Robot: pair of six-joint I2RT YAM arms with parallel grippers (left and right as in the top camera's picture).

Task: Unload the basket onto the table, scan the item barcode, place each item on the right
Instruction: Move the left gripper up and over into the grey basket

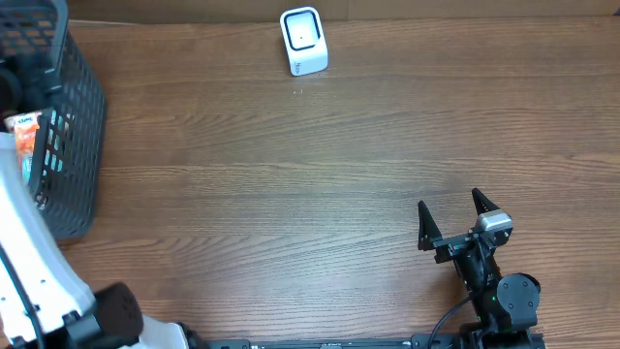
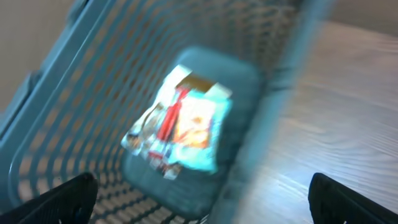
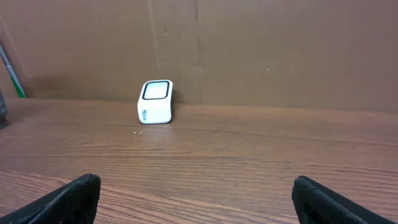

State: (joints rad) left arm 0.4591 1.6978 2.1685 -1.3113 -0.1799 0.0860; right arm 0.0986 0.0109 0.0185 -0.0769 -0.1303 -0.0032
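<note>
The teal packet (image 2: pixel 198 127) is uncovered on the bottom of the basket, under my open left gripper. I should move down into the basket next until the fingers are on both sides of the packet.
The item, a colourful orange, white and teal packet (image 2: pixel 180 124), lies on the floor of the dark mesh basket (image 2: pixel 93 74); the left wrist view is motion-blurred. My left gripper (image 2: pixel 202 199) hangs open above the basket, one fingertip over the basket and the other over the table, nothing between them. From overhead the packet (image 1: pixel 24 131) shows through the basket (image 1: pixel 82 107) at the far left. The white barcode scanner (image 1: pixel 303 41) stands at the table's back edge. My right gripper (image 1: pixel 452 215) is open and empty at the front right, facing the scanner (image 3: pixel 155 102).
The left arm's white body (image 1: pixel 29 252) runs from the front left corner up over the basket. A brown cardboard wall (image 3: pixel 261 50) stands behind the scanner. Bare wood table (image 1: pixel 291 194) lies between the basket, the scanner and the right arm.
</note>
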